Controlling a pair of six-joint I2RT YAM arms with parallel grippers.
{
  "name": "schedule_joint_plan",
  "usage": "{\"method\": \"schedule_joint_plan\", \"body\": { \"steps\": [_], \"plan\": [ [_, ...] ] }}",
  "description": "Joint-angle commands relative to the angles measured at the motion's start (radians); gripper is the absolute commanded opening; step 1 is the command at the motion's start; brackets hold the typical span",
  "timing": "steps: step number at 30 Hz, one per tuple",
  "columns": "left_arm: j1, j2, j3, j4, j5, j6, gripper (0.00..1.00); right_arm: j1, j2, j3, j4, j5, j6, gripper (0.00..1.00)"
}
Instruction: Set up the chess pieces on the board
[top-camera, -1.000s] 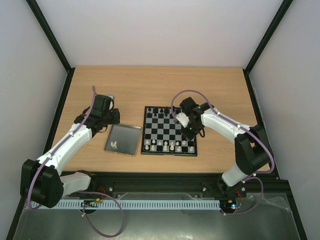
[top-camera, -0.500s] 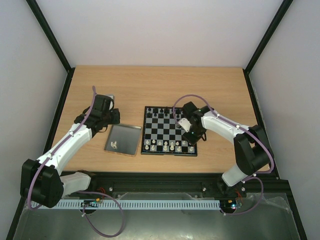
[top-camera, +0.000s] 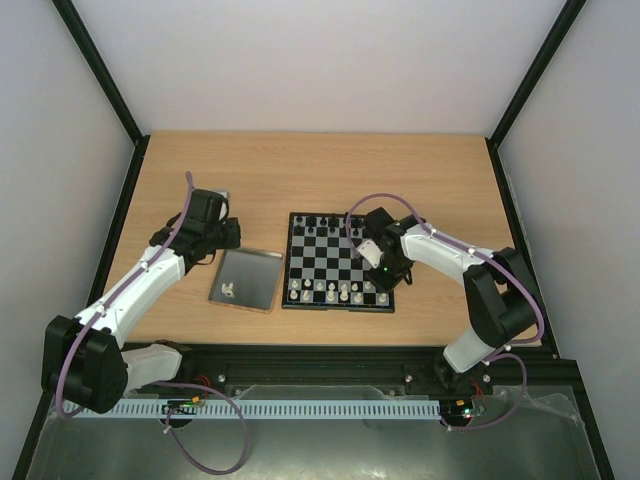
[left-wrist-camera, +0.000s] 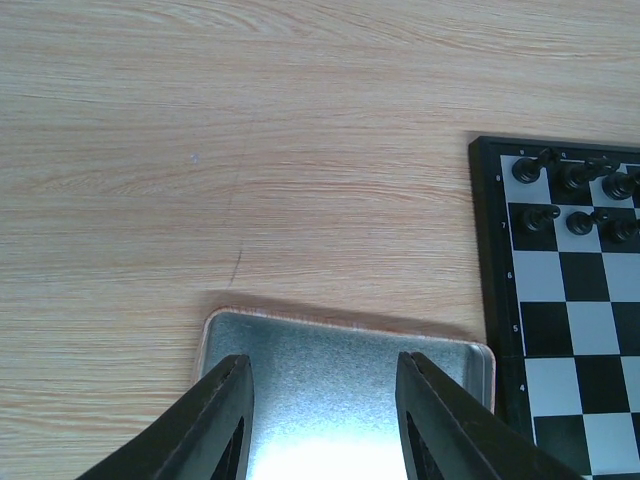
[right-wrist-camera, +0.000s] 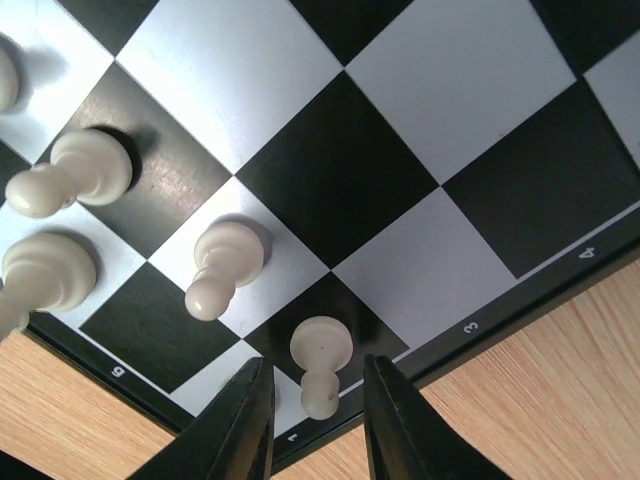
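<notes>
The white pieces in the tray are far from my right gripper. My left gripper should pick one up and pass it to my right gripper above the board.
The board lies mid-table with white chess pieces along its near edge and black ones along its far edge. My right gripper is low over the board's near right corner. In the right wrist view it is open, with a white pawn standing on a dark square between the fingers, clear of both. More white pawns stand to its left. My left gripper is open and empty above the far edge of the grey tray. Two white pieces lie in the tray.
Black pieces fill the board's far rows in the left wrist view. The tray sits just left of the board, almost touching it. Bare wood table lies beyond both. Black frame posts stand at the table's corners.
My right gripper has moved only slightly, toward the board's near right corner. The left arm has not moved.
</notes>
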Motion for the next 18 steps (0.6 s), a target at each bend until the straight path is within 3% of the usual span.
{"method": "schedule_joint_plan", "body": {
  "steps": [1,9,18],
  "plan": [
    [0.004,0.014,-0.012,0.002,0.009,-0.001,0.4,-0.004,-0.007,-0.004,-0.044,0.007,-0.004,0.3],
    [0.006,0.106,0.011,-0.129,-0.027,-0.102,0.39,-0.005,-0.099,0.076,-0.072,-0.037,-0.002,0.36],
    [0.0,0.122,0.016,-0.293,0.049,-0.125,0.3,-0.005,-0.185,-0.024,0.12,-0.182,0.027,0.36]
  ]
}}
